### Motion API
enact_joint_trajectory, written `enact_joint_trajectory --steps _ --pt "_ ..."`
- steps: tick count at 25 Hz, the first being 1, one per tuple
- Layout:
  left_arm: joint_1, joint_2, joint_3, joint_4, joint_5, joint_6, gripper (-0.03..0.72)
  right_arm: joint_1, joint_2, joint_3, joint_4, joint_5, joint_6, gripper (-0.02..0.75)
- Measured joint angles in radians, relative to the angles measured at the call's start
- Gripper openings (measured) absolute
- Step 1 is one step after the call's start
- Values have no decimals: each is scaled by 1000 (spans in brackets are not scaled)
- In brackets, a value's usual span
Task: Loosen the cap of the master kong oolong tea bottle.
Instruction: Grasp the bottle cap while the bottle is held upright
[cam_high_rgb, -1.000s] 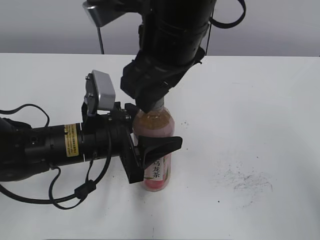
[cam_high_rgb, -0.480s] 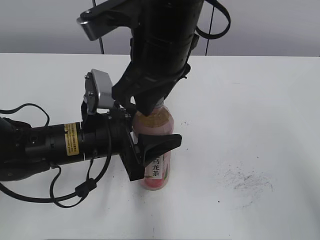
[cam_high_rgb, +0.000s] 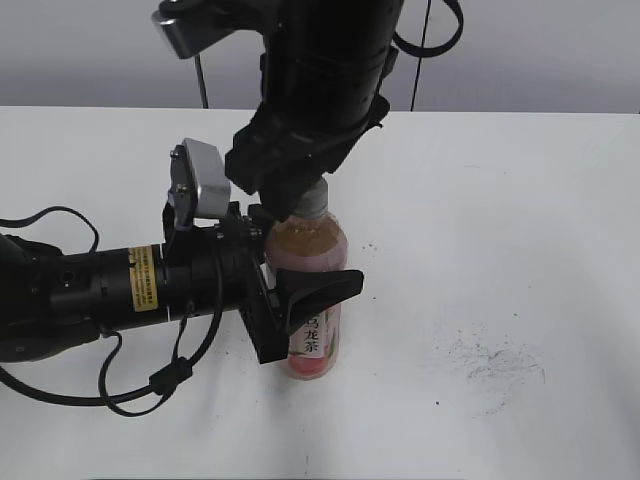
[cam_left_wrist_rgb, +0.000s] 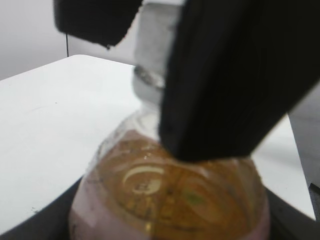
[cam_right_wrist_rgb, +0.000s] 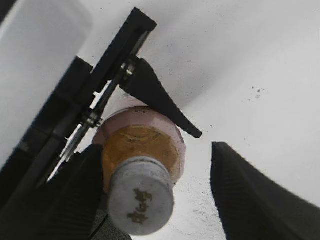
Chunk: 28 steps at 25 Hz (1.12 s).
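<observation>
My left gripper will keep the bottle still, because it is shut (cam_high_rgb: 298, 291) on the bottle's body. The white cap (cam_high_rgb: 313, 199) should turn when I twist it.
The master kong oolong tea bottle (cam_high_rgb: 312, 250) stands upright on the white table, amber tea above its pink label. My left gripper (cam_high_rgb: 302, 290) reaches in from the left and is shut on the bottle's body; in the left wrist view the bottle's shoulder (cam_left_wrist_rgb: 170, 190) fills the bottom. My right gripper (cam_high_rgb: 295, 195) hangs over the neck from above. In the right wrist view its fingers (cam_right_wrist_rgb: 165, 197) are apart. The white cap (cam_right_wrist_rgb: 141, 195) sits close to the left finger, with a wide gap to the right finger. The cap also shows in the exterior view (cam_high_rgb: 313, 200) and the left wrist view (cam_left_wrist_rgb: 150, 45).
The white table (cam_high_rgb: 520, 200) carries dark scuff marks (cam_high_rgb: 490, 360) to the right of the bottle. The left arm's black cables (cam_high_rgb: 150, 385) trail over the table at the left. A grey wall stands behind the table's far edge.
The right wrist has turned above the bottle and shifted slightly at the same height, so more of the neck and cap shows. The left gripper and the bottle have stayed in place.
</observation>
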Motion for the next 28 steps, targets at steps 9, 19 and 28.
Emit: enact_joint_trajectory --steps 9,19,28 --pt "0 0 0 1 0 0 445 0 -42 39 12 -2 -5 479" --pt "0 0 0 1 0 0 445 0 -50 45 19 -2 -18 268" --pt "0 0 0 2 0 0 445 0 -51 45 33 -1 -484 269"
